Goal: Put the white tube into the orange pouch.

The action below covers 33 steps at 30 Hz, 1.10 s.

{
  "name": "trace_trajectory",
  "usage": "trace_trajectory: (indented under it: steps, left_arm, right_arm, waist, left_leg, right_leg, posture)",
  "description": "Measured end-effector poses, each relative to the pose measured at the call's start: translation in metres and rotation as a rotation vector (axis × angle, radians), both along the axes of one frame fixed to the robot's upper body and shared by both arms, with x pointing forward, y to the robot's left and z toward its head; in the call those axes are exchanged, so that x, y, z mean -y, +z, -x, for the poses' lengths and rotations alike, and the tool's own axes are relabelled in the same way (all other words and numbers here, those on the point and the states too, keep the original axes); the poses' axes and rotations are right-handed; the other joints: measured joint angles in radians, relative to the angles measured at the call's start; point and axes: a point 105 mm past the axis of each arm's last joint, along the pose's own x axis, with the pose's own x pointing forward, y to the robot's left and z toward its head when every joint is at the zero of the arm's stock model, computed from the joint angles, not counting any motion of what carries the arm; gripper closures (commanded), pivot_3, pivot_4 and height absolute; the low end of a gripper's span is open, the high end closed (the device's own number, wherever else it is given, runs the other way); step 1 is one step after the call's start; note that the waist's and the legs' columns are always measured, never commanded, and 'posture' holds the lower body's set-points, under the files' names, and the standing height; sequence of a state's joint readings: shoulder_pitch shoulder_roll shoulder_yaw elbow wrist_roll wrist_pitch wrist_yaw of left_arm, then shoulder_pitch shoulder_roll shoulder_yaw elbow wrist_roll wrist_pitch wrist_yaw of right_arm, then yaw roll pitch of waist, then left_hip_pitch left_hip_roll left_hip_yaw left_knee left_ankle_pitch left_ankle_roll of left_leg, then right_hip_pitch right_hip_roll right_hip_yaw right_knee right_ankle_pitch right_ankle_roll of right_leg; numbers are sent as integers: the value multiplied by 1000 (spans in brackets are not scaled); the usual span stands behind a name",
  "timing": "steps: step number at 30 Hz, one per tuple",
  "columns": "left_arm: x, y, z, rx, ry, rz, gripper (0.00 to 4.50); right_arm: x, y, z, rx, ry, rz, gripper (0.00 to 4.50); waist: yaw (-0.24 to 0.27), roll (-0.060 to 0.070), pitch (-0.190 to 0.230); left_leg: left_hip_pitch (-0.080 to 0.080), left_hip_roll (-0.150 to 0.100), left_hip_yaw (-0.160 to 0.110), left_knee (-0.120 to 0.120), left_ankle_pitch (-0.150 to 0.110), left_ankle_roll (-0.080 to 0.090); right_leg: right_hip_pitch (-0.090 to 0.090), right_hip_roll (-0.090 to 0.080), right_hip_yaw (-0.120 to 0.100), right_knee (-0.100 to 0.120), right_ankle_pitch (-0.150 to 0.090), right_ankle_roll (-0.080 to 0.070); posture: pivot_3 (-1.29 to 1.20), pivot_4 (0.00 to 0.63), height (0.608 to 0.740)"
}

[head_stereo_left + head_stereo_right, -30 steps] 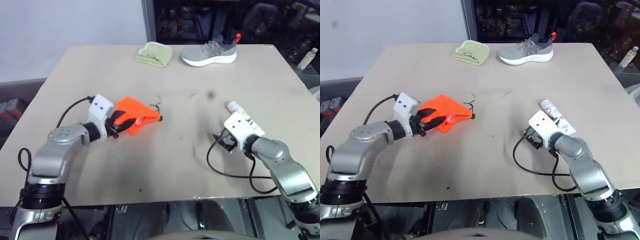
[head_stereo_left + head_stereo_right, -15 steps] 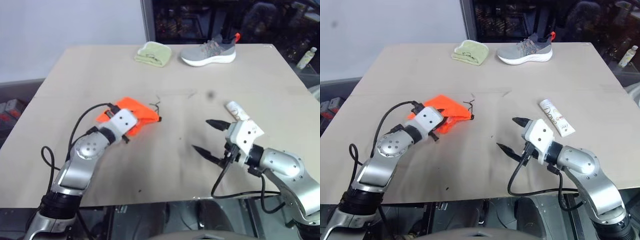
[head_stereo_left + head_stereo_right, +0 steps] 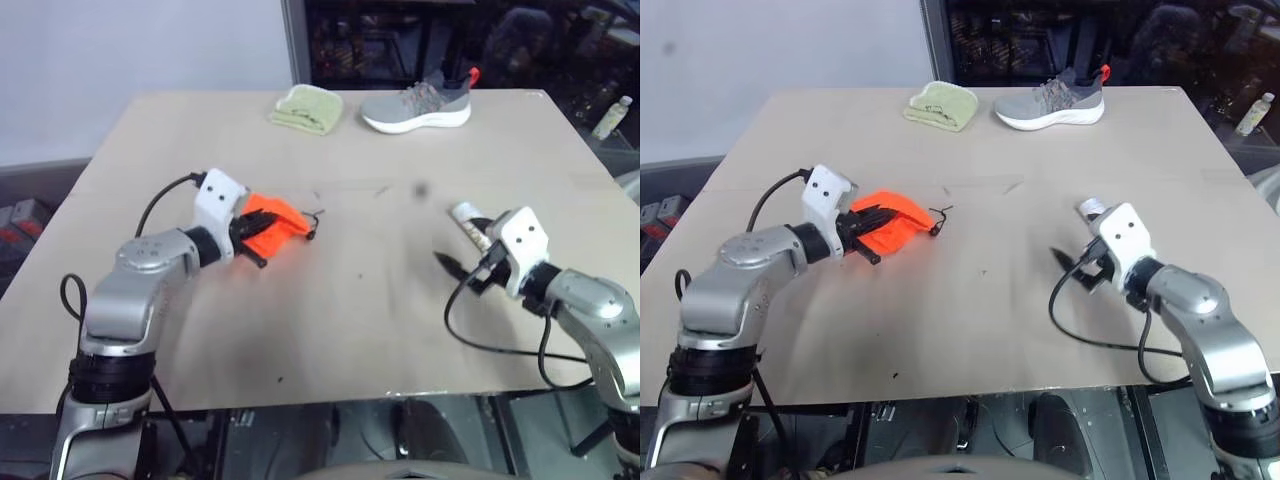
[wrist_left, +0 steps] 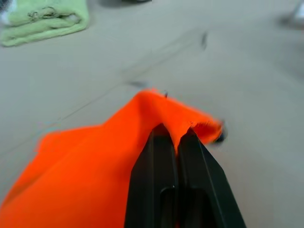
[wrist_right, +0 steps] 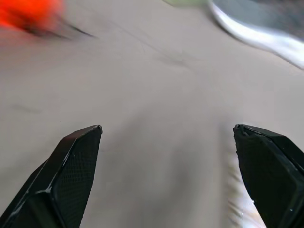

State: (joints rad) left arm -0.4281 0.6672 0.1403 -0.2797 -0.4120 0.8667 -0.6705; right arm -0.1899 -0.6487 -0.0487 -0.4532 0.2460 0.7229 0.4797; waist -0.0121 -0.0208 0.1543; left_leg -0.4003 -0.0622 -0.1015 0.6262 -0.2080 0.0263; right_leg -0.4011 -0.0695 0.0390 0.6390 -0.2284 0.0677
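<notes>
I expect the orange pouch's opening (image 3: 301, 226) to gather shut when I pull the thin dark cord, because a dark toggle (image 3: 311, 235) sits on the cord.
The orange pouch (image 3: 275, 224) lies left of the table's middle, its thin dark cord trailing to the right. My left gripper (image 4: 173, 136) is shut on the pouch's fabric edge, which bunches up around the black fingers (image 3: 250, 245). The white tube (image 3: 467, 214) lies on the right side of the table, and only its far end shows beside my right wrist housing. My right gripper (image 5: 166, 130) stands open just left of the tube, low over bare table, with nothing between its fingers.
A folded pale green cloth (image 3: 308, 108) and a grey white-soled sneaker (image 3: 418, 103) sit at the table's far edge. Black cables loop from both wrists onto the table (image 3: 360, 330). A small bottle (image 3: 612, 116) stands beyond the far right corner.
My left gripper closed on the pouch's edge and rose a little, bunching the fabric. My right gripper, open throughout, swung out towards the table's middle and then right, ending beside the tube.
</notes>
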Motion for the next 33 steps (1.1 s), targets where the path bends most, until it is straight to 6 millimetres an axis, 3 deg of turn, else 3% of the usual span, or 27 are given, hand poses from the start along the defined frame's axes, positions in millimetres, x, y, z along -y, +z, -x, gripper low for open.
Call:
trace_trajectory:
  steps: [2,7,11,14,17,24,29,31,33]
  left_arm:
    - [2,7,1,-38,-9,51,4459]
    - [4,8,3,-58,-6,71,4459]
    - [4,9,2,-53,7,73,4459]
    - [4,10,3,-40,27,81,4500]
    - [6,7,4,-49,35,93,4500]
    - [6,7,4,-55,51,105,4500]
    - [5,7,4,-54,59,106,4500]
    - [6,7,4,-54,60,110,4500]
    - [7,7,4,-55,56,115,4500]
  right_arm:
    - [24,-18,-11,-77,-121,107,0]
    - [38,-38,-25,-156,-209,138,0]
    - [42,-41,-34,-181,-249,107,0]
    - [47,-43,-38,-202,-256,89,699]
    - [46,-45,-37,-219,-242,79,1974]
    - [47,-46,-34,-217,-233,84,1974]
    - [48,-45,-32,-217,-228,66,3208]
    - [48,-40,-32,-201,-226,63,4019]
    - [48,-37,-32,-191,-222,67,4019]
  waist:
    - [-1,0,0]
    - [-3,0,0]
    - [-2,0,0]
    - [1,0,0]
    - [2,0,0]
    - [1,0,0]
    - [1,0,0]
    - [1,0,0]
    - [0,-1,0]
  left_leg:
    - [0,0,0,0,0,0]
    - [-1,0,2,-1,0,0]
    - [0,0,2,-1,0,0]
    - [0,0,2,0,0,0]
    - [0,0,1,1,0,0]
    - [0,0,1,0,0,0]
    - [0,0,1,0,0,0]
    - [0,0,1,0,0,0]
    - [0,0,1,0,0,0]
  right_leg:
    - [0,0,0,0,0,0]
    - [-1,0,2,0,0,0]
    - [-1,0,2,0,0,0]
    - [0,-1,2,0,0,0]
    - [0,-1,2,0,0,0]
    - [0,0,2,0,0,0]
    - [0,-1,2,0,0,0]
    - [0,-1,2,0,0,0]
    - [0,0,2,0,0,0]
  posture:
    - [0,150,740]
    - [0,150,740]
    - [0,150,740]
    - [0,150,740]
    - [0,150,740]
    - [0,150,740]
    - [0,150,740]
    - [0,150,740]
    - [0,150,740]
